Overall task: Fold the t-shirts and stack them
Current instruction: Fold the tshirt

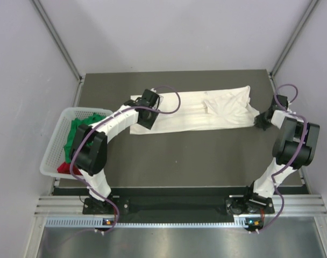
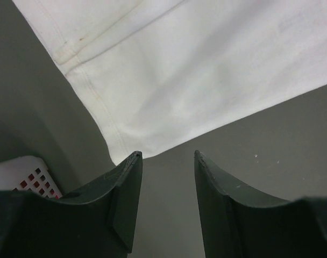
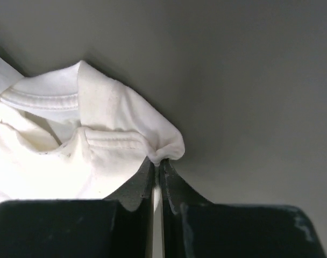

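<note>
The t-shirt strip [image 1: 189,114] lies crosswise. Next, my left gripper pinches the near hem corner [image 1: 133,131] and swings it toward me while my right gripper holds the t-shirt's collar end.
The cream-white t-shirt [image 1: 196,113] lies folded into a long strip across the far part of the dark table. My left gripper [image 1: 148,110] is open and empty over the strip's left end; in the left wrist view its fingertips [image 2: 132,161] hover just past the shirt's near corner [image 2: 169,75]. My right gripper [image 1: 260,121] is shut on the shirt's right end, pinching a bunched fold of cloth [image 3: 164,153] beside the collar [image 3: 40,99]. The green t-shirt [image 1: 77,131] and the red t-shirt [image 1: 63,167] lie crumpled in the basket.
A white plastic mesh basket [image 1: 51,156] stands at the table's left edge, and its corner shows in the left wrist view [image 2: 23,174]. Grey walls close in the table on the left, right and back. The dark table [image 1: 206,156] runs to the arm bases.
</note>
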Available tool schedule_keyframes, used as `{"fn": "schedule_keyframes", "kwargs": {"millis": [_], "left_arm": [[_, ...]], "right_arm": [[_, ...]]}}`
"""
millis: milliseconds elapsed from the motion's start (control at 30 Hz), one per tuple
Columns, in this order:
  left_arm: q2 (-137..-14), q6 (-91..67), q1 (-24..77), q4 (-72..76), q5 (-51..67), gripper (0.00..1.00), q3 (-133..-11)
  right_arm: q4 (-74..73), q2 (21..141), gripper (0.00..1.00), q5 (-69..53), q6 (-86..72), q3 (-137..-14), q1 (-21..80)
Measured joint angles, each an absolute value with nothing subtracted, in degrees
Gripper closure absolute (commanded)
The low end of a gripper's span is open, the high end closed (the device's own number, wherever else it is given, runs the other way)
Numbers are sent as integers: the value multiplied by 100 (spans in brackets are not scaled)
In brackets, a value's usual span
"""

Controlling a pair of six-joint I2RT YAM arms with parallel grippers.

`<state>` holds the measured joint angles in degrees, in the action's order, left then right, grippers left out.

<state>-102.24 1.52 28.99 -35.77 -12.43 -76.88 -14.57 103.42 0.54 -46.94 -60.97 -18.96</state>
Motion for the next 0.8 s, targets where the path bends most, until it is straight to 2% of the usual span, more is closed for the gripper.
{"fn": "schedule_keyframes", "kwargs": {"millis": [500,800], "left_arm": [[-10466,220,3715,-3800,-1743,55,-7717],[-10667,213,3846,-3804,-2123,58,-7321]], "right_arm": [[-1389,12033,100,-296,-4010,-8370,-1970],[-1260,12193,100,-558,-3957,-8556,-1990]]}}
